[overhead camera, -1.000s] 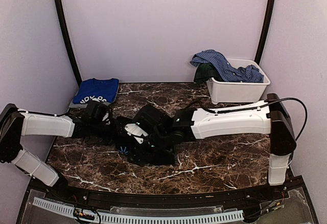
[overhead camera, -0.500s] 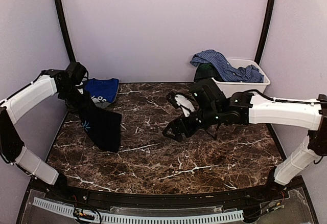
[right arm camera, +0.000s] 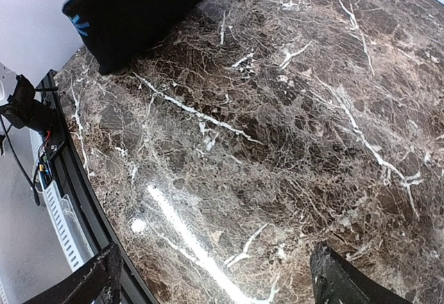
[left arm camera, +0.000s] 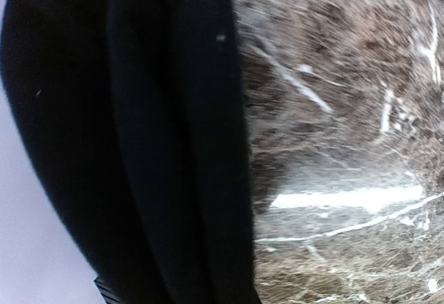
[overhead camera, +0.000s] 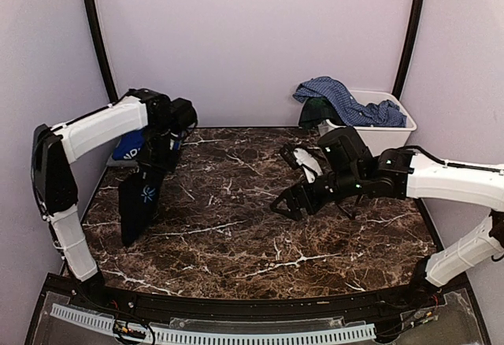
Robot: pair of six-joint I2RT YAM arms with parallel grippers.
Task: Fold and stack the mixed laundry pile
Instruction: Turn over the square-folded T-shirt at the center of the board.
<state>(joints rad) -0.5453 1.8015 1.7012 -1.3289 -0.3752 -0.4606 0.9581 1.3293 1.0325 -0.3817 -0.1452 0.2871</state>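
Note:
Next, my left gripper lays the black garment [overhead camera: 139, 208] flat at the table's middle [overhead camera: 224, 215] before stacking it, because the garment hangs bunched up in front of the royal-blue tee.
A large black garment [overhead camera: 140, 203] with a small blue logo hangs folded from my left gripper [overhead camera: 160, 154], which is raised at the back left and shut on its top edge. The garment's lower end reaches the table. In the left wrist view the black cloth [left arm camera: 132, 144] fills the left half and hides the fingers. A folded royal-blue tee [overhead camera: 128, 149] lies behind it at the back left. My right gripper [overhead camera: 287, 204] is open and empty over the table's middle, and its fingertips [right arm camera: 97, 284] are spread wide. The black garment also shows in the right wrist view [right arm camera: 132, 5].
A white plastic bin [overhead camera: 368, 138] stands at the back right, with a blue checked shirt [overhead camera: 346, 102] and a dark green plaid piece [overhead camera: 315, 113] draped over it. The marble table [overhead camera: 260, 242] ends in a black front rail. Purple walls close in the sides and back.
My left arm lifted the black garment off the table's middle and swung it to the back left. My right gripper let go and drew back to the right.

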